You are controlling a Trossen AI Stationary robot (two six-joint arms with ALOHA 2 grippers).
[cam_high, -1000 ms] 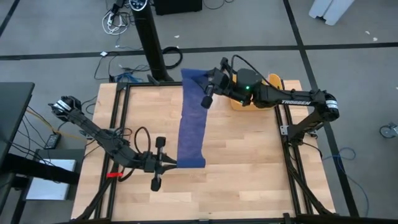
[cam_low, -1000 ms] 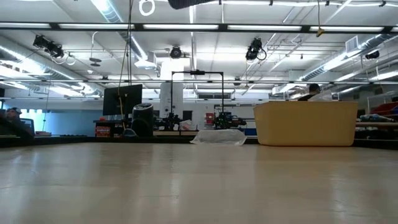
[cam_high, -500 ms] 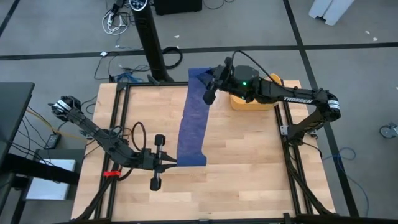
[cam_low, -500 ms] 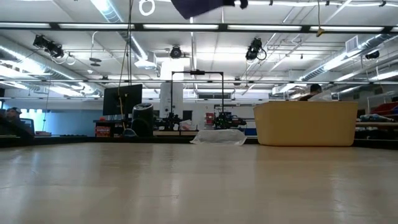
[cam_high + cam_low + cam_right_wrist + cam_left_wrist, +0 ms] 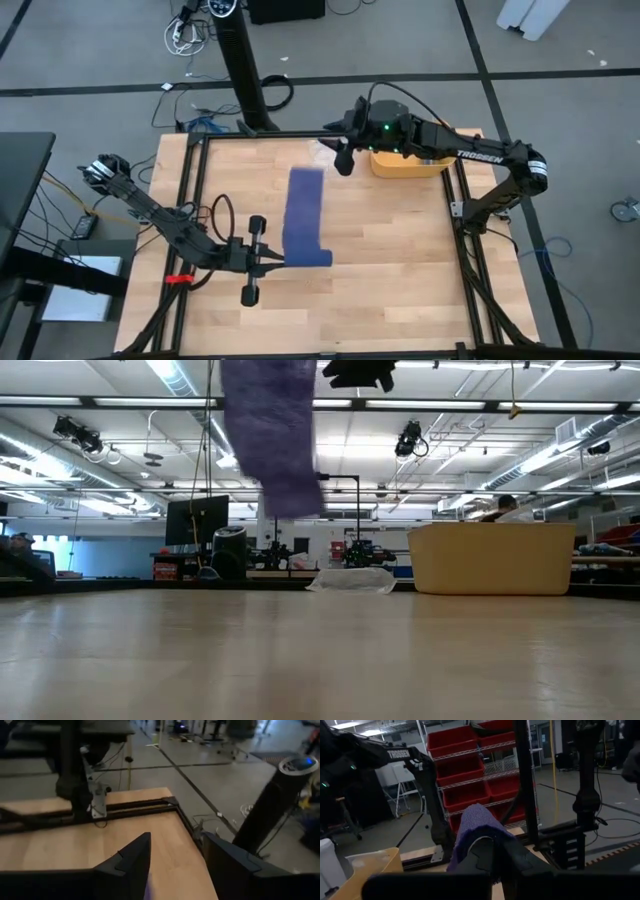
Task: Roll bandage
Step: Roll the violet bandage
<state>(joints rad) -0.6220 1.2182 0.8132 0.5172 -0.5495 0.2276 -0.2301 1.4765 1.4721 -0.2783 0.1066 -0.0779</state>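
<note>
The dark-blue bandage is gripped only at its near end, so its loose far end will fall and hang down until the robot pulls it straight.
The dark-blue bandage is a long band held slack in the air above the table. Its far end is loose and blurred. In the low view the bandage hangs from the picture's top, clear of the tabletop. My left gripper is at the band's near end, shut on it. It also shows in the left wrist view. My right gripper is open and empty beyond the band's far end, next to the yellow tub. In the right wrist view the right gripper holds nothing. My left gripper pinches the bandage's near end between its two fingers, at its left corner. The fingers come level from the table's left. The band hangs down from the fingers and runs toward the far edge, clear of the table and slack.
The yellow tub stands at the far right of the table. A clear plastic wrapper lies left of it near the far edge. Dark frame rails run along the table's sides. Bare wood lies under and around the bandage.
My right gripper has let go of the bandage's far end and stayed about where it held it. The far end has dropped away from it and the band now shows shorter and slack. Its near end stays in my left gripper.
</note>
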